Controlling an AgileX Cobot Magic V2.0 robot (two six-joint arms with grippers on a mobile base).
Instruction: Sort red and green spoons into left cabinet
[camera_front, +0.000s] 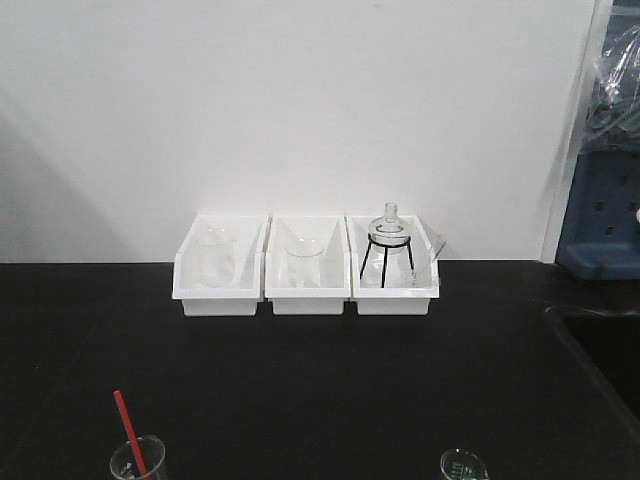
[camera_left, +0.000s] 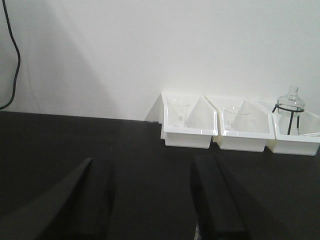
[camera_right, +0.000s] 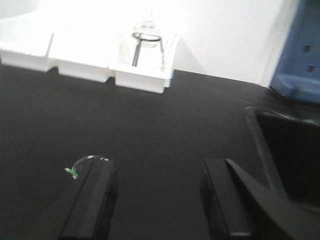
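Note:
I expect the green spoon (camera_right: 72, 173) to come out with its hidden bowl last when I lift, because only a narrow green tip shows at the beaker's rim (camera_front: 463, 452).
The red spoon (camera_front: 127, 420) stands handle-up in a glass beaker (camera_front: 137, 462) at the front left of the black bench. Only a small green tip of the green spoon (camera_right: 71, 173) shows, at the rim of a second beaker (camera_front: 463, 466) at the front right. In the right wrist view this beaker sits partly behind the right gripper's left finger (camera_right: 95, 200). My right gripper (camera_right: 159, 170) is open with nothing between its fingers. My left gripper (camera_left: 150, 167) is open too, above bare bench. Neither gripper shows in the front view. The left cabinet is out of view.
Three white bins (camera_front: 310, 290) stand in a row against the back wall, two with glass beakers, the right one with a flask on a black tripod (camera_front: 389, 245). A sink recess (camera_front: 600, 345) and a blue drying rack (camera_front: 605, 225) lie to the right.

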